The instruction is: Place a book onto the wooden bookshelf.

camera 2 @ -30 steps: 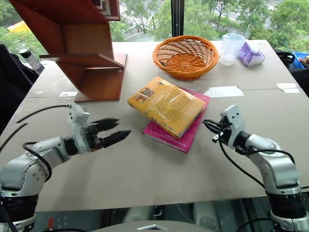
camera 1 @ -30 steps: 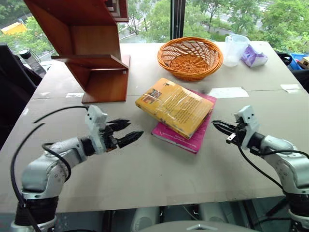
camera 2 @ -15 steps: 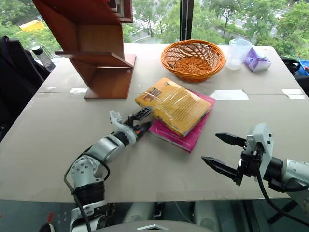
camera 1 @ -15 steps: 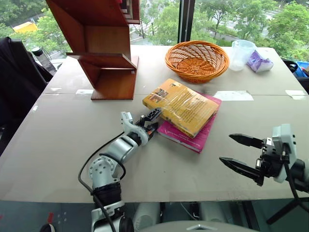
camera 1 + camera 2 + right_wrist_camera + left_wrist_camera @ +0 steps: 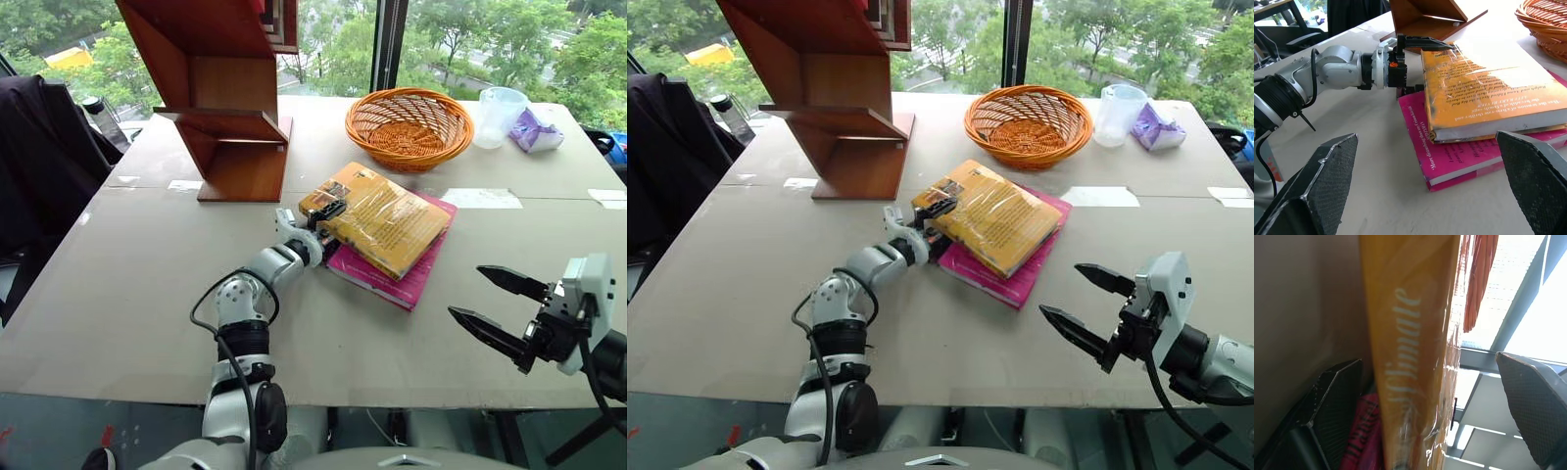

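The yellow-orange book's corner (image 5: 312, 204) sticks out past the pink book. The yellow-orange book will come away by itself when I lift it, and the pink book will stay lying there.
The thick yellow-orange book (image 5: 392, 220) lies flat on a thinner pink book (image 5: 384, 282) in the middle of the table. My left gripper (image 5: 330, 223) is open at the book's left corner. One finger (image 5: 1425, 42) lies over the cover and the other (image 5: 1409, 90) sits low beside the pink book, with the lettered spine (image 5: 1410, 357) between them and a gap on one side. My right gripper (image 5: 466, 294) hangs open and empty near the table's front right edge, apart from the books. The wooden bookshelf (image 5: 230, 117) stands at the back left.
An orange wicker basket (image 5: 409, 125) sits behind the books, with a clear plastic cup (image 5: 498, 113) and a purple bag (image 5: 537, 132) to its right. A dark jacket (image 5: 39, 166) and a bottle (image 5: 103, 116) stand off the table's left side.
My left gripper reached forward and rolled, so its fingers now straddle the book's corner. My right gripper opened and drew back toward the table's front edge. The camera also shifted.
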Controlling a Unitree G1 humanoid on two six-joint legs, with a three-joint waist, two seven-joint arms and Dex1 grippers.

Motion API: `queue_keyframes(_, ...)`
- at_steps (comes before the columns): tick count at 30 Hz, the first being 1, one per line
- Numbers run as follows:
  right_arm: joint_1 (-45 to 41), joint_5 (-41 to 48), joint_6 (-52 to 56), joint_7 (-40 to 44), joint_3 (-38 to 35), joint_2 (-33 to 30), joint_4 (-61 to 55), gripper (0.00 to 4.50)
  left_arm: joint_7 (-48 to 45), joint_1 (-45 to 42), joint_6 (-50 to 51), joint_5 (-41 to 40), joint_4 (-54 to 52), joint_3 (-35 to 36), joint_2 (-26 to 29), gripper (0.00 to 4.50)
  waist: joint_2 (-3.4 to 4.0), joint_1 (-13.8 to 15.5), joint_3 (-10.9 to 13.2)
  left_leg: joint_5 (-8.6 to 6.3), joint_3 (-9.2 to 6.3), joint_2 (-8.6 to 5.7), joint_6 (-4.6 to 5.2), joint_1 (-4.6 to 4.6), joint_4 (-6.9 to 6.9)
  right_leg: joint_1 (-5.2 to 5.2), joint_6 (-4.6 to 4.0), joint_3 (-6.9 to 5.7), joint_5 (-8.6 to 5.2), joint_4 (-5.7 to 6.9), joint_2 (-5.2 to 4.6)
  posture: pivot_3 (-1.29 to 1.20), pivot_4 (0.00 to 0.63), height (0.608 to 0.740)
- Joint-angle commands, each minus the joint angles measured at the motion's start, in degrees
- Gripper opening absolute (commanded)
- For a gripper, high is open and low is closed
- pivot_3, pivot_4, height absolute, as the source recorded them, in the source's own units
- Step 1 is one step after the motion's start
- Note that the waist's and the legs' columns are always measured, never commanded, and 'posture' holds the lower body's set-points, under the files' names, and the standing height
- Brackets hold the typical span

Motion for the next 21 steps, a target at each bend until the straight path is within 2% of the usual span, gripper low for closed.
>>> queue_keyframes(1, 0.06, 0.30, -2.57, -0.46, -0.51, 0.15, -1.46, 4.50, -1.42, -0.19, 2.96, 1.70, 4.11, -0.36, 0.05, 3.24, 0.00, -0.02, 0.00, 0.00, -0.01, 0.00, 0.01, -0.10, 0.00, -0.08, -0.12, 0.00, 0.07, -0.02, 0.01, 0.00, 0.150, 0.740)
queue_keyframes(4, 0.23, 0.18, -3.19, -0.66, -0.03, 0.03, -1.37, 4.50, -2.04, -0.53, 4.02, 2.32, 4.97, 0.34, -0.04, 1.70, 0.00, 0.07, 0.00, 0.00, -0.10, -0.01, 0.01, -0.27, 0.00, -0.16, -0.22, -0.05, 0.12, -0.08, 0.02, 0.00, 0.150, 0.740)
queue_keyframes(6, 0.08, 0.06, -3.51, -0.70, 0.51, -0.08, -1.15, 4.50, -3.10, -0.69, 4.25, 2.26, 4.63, 0.98, -0.33, 0.87, -0.01, 0.08, 0.00, 0.00, -0.15, -0.02, 0.01, -0.31, 0.00, -0.16, -0.22, -0.10, 0.12, -0.13, 0.00, 0.00, 0.150, 0.740)
queue_keyframes(8, -0.13, -0.11, -3.79, -0.56, 0.90, -0.29, -0.77, 4.50, -6.03, -0.70, 4.72, 1.24, 1.48, 1.36, -0.27, 0.48, -0.06, 0.03, 0.04, 0.00, -0.16, -0.02, 0.02, -0.31, 0.01, -0.16, -0.21, -0.12, 0.11, -0.13, -0.03, 0.00, 0.150, 0.740)
queue_keyframes(12, -0.59, -0.20, -4.19, -0.03, 1.06, -0.81, 0.34, 4.50, -19.76, -0.37, 4.01, 7.07, -17.38, -4.69, 5.07, 0.43, -0.32, -0.59, 0.31, 0.00, -0.18, 0.00, 0.01, -0.52, -0.03, -0.37, -0.24, -0.14, 0.13, -0.13, -0.01, 0.00, 0.150, 0.740)
queue_keyframes(16, -2.51, -0.91, -4.80, 0.97, 2.91, -1.27, 2.26, 4.50, -27.88, -2.52, -1.68, 15.77, -36.34, -10.26, 11.24, 0.43, -0.52, -1.23, 0.60, 0.01, -0.18, 0.05, -0.03, -0.73, -0.08, -0.60, -0.28, 0.02, 0.14, -0.17, -0.01, 0.00, 0.150, 0.740)
queue_keyframes(19, -5.82, -1.34, -5.53, 2.47, 4.26, -1.43, 4.98, 4.50, -35.52, -3.08, -11.10, 32.19, -47.11, -16.86, 20.10, 0.43, -0.43, -1.48, 0.57, 0.00, -0.01, 0.03, -0.03, -0.66, -0.16, -0.58, -0.27, 0.16, 0.14, -0.32, -0.02, 0.00, 0.150, 0.740)
queue_keyframes(21, -7.68, -2.10, -7.08, 4.14, 4.43, -1.17, 6.91, 4.50, -38.31, -2.66, -18.02, 43.67, -50.43, -20.40, 25.69, 0.43, -0.35, -1.48, 0.61, -0.01, 0.17, 0.03, -0.02, -0.55, -0.24, -0.56, -0.27, 0.21, 0.14, -0.34, 0.02, 0.00, 0.150, 0.740)
